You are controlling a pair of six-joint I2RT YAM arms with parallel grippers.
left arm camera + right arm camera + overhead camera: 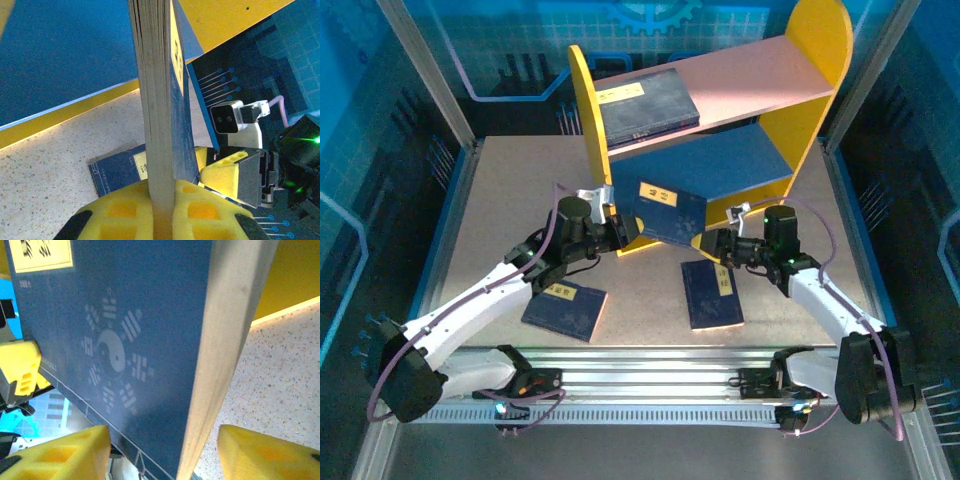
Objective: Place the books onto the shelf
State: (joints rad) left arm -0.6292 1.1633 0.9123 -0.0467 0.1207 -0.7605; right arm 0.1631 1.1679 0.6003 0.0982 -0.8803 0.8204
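Observation:
The navy book is in my left gripper, held by the edge [639, 204] closest to the yellow side panel. Next, my right gripper grabs the opposite edge [703, 221] and carries the book in.
A navy book [665, 212] with a yellow label hangs tilted just in front of the shelf's blue lower board [720, 165]. My left gripper [620, 232] is shut on its left edge; in the left wrist view both yellow pads [197, 210] clamp the page edge [155, 100]. My right gripper [712, 243] stands open around the book's right corner. In the right wrist view, its pads [270, 455] stand apart from the cover [125, 340]. Another book [645, 105] lies on the pink upper board [760, 80]. Two books [565, 308] [712, 293] lie flat on the table.
The shelf's yellow side panels [588, 110] [820, 60] flank both boards. A metal rail [650, 375] runs along the table's near edge by the arm bases. Blue enclosure walls [380, 150] surround the table [510, 200].

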